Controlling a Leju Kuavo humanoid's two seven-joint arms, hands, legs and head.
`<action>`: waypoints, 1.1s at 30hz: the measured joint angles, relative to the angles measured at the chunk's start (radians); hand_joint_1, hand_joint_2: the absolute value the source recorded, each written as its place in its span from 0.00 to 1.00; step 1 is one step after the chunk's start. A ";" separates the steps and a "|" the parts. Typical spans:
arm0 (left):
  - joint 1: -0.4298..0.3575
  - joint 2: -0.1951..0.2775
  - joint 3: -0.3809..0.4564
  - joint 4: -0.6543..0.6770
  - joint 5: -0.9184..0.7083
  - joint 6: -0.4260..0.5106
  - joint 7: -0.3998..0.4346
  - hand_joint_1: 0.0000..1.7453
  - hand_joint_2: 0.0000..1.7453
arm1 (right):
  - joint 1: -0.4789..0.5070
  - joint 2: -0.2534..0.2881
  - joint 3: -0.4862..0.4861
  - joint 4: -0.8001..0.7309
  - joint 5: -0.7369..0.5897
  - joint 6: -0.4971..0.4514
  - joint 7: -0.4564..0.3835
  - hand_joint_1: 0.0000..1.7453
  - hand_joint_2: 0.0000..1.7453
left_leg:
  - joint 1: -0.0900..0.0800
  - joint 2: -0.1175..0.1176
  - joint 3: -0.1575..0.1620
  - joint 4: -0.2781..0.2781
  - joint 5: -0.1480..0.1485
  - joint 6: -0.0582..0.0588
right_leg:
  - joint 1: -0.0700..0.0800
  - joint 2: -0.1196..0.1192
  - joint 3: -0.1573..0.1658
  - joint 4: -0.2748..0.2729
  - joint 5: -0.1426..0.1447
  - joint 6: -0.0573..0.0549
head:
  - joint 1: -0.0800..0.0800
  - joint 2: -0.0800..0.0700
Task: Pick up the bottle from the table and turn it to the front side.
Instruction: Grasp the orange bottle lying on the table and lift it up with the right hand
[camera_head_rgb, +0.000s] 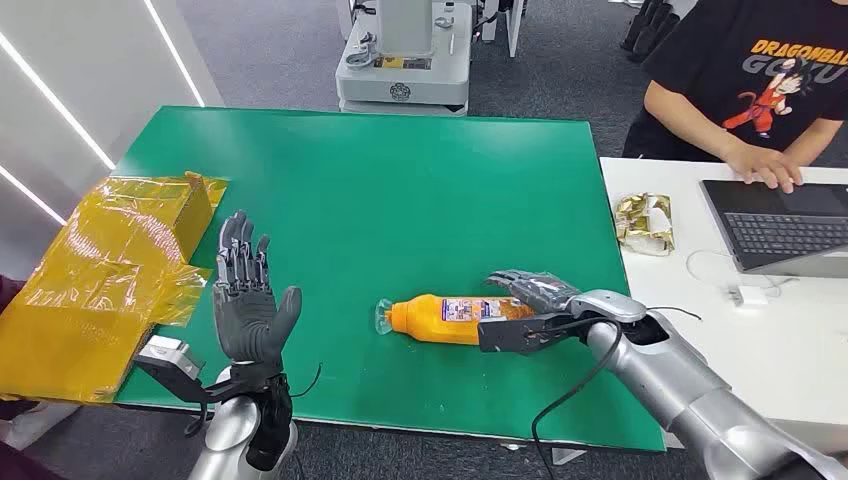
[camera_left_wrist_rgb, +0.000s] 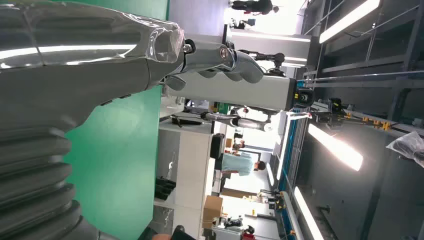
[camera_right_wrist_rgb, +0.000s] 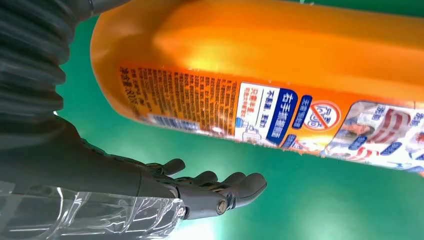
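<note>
Small print (camera_right_wrist_rgb: 177, 97) is all over the upward side of the orange bottle (camera_head_rgb: 455, 320). I should expect to find its front label hidden underneath when I pick it up and turn it.
An orange bottle (camera_head_rgb: 440, 319) lies on its side on the green table (camera_head_rgb: 400, 190), its clear cap pointing to my left. Its label of small print faces up, close in the right wrist view (camera_right_wrist_rgb: 260, 110). My right hand (camera_head_rgb: 530, 310) is at the bottle's base end, fingers beyond its far side and thumb on the near side. In the right wrist view its fingers (camera_right_wrist_rgb: 220, 192) are spread, with a strip of green table between them and the bottle. My left hand (camera_head_rgb: 245, 300) is raised above the table's near left edge, fingers apart, holding nothing.
Crumpled yellow film over a box (camera_head_rgb: 110, 270) covers the table's left edge. A white table (camera_head_rgb: 700, 350) at the right carries a laptop (camera_head_rgb: 785, 225), a foil packet (camera_head_rgb: 645, 222) and a charger (camera_head_rgb: 750, 295). A person (camera_head_rgb: 760, 90) sits there. A machine base (camera_head_rgb: 405, 70) stands beyond the far edge.
</note>
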 joint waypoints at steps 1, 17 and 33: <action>0.000 0.000 -0.001 0.000 0.000 0.000 0.000 0.00 1.00 | 0.000 0.000 0.002 0.000 0.000 0.000 0.000 0.00 1.00 | 0.000 0.000 0.000 0.000 0.000 0.000 | 0.000 0.000 0.000 0.000 0.000 0.000 | 0.000 0.000; -0.004 0.003 -0.002 0.000 0.000 0.003 0.000 0.00 1.00 | 0.007 0.000 0.038 0.019 -0.007 -0.028 0.010 0.99 1.00 | 0.000 0.000 0.000 0.000 0.000 0.000 | 0.000 0.000 0.000 0.000 0.000 0.000 | 0.000 0.000; -0.004 0.004 -0.002 0.000 0.000 0.009 0.000 0.00 1.00 | 0.020 0.000 0.039 0.019 -0.016 -0.067 -0.001 1.00 1.00 | 0.000 0.000 0.000 0.000 0.000 0.000 | 0.000 0.000 0.000 0.000 0.000 0.000 | 0.000 0.000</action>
